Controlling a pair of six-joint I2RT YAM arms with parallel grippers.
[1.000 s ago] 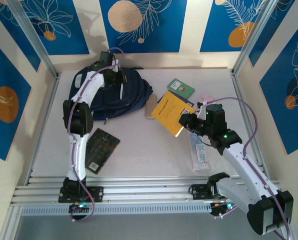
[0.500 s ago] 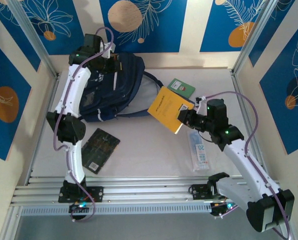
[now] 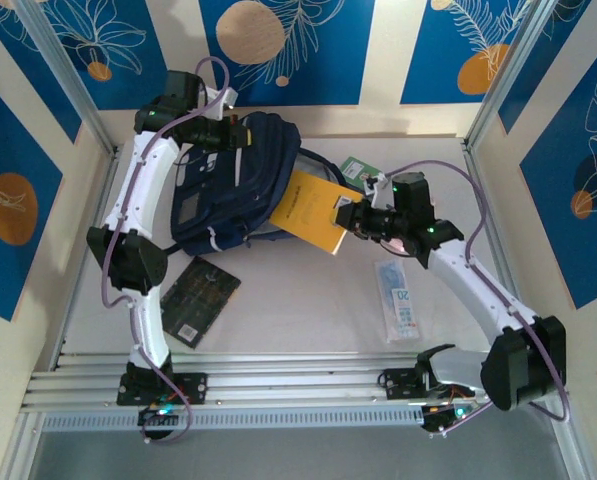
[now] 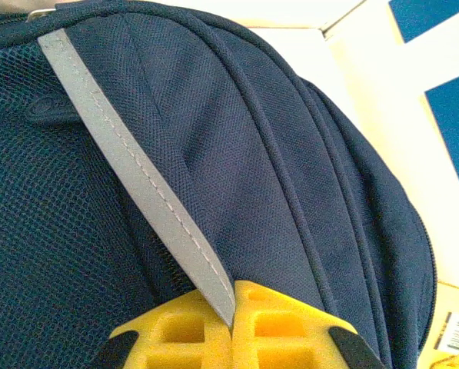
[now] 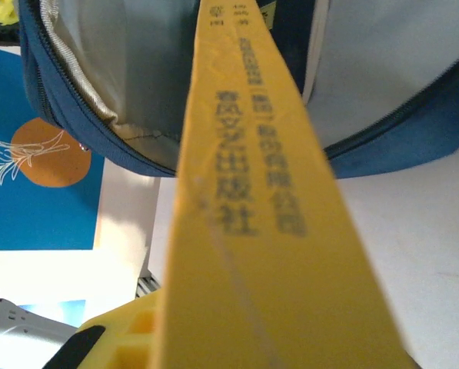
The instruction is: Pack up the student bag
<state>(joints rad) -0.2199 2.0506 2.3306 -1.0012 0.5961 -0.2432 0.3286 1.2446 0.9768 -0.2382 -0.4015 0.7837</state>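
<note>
My right gripper is pointing the yellow book's far end [image 3: 289, 196] into the student bag's wide opening [image 3: 314, 168], so it should keep pushing until the book is deep inside, then let go.
The student bag [image 3: 228, 200], navy blue, stands propped at the back left with its mouth facing right. My left gripper [image 3: 234, 130] is at the bag's top edge. In the left wrist view this gripper [image 4: 234, 311] is shut on the bag's grey stripe trim [image 4: 129, 161]. My right gripper [image 3: 354, 216] is shut on a yellow book [image 3: 312, 211], held tilted with its far end at the bag's mouth. In the right wrist view the book's spine [image 5: 248, 207] points into the bag's grey-lined opening [image 5: 129, 77]; one yellow finger [image 5: 125, 338] shows beside it.
A green booklet [image 3: 356, 167] lies behind the right arm. A dark patterned booklet [image 3: 198, 297] lies by the left arm's base. A white and blue pack [image 3: 400, 300] lies on the table's right side. Frame rails border the table.
The left gripper has lifted the bag's top, standing the bag up with its mouth open to the right. The right gripper has carried the yellow book left, up to that mouth.
</note>
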